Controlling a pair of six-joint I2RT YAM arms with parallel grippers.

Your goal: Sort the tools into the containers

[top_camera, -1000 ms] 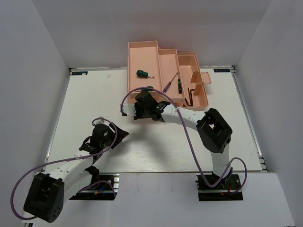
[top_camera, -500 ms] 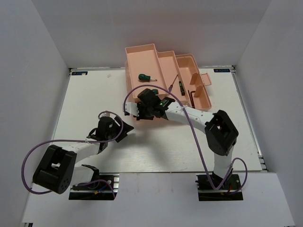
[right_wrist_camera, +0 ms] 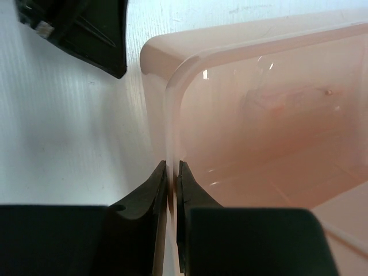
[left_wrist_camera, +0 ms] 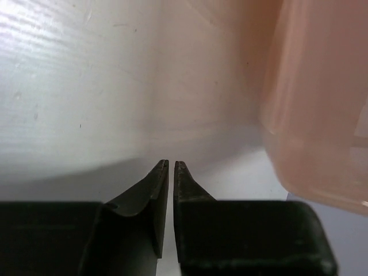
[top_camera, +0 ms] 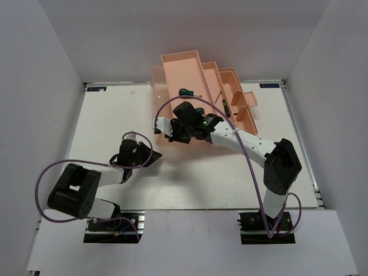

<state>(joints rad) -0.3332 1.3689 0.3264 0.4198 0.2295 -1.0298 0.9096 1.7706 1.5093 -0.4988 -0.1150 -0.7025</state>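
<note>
Next, I move my right gripper out of the way while my left gripper pushes the lid's outer side [top_camera: 154, 115], because my right arm lies across the toolbox [top_camera: 211, 107] where the lid must close.
The salmon-pink toolbox [top_camera: 179, 64] stands open and skewed at the back of the table, its containers stepped side by side. A green-handled screwdriver [top_camera: 186, 92] lies in the left container. Another green tool [top_camera: 226, 107] lies in a container further right. My right gripper [top_camera: 183, 131] is shut on the thin near wall of the toolbox [right_wrist_camera: 241, 115], one finger inside and one outside; in the right wrist view this gripper [right_wrist_camera: 171, 165] pinches the rim. My left gripper [top_camera: 155, 156] rests low over the table left of the box, and in the left wrist view it [left_wrist_camera: 171, 164] is shut on nothing.
White walls close in the table on the left, back and right. In the left wrist view the toolbox's corner [left_wrist_camera: 322, 115] is close on the right. A black part of the left arm [right_wrist_camera: 86, 34] shows at the upper left of the right wrist view.
The toolbox has turned and slid to the right, with my right gripper on its wall. My left gripper has closed and moved right toward the box.
</note>
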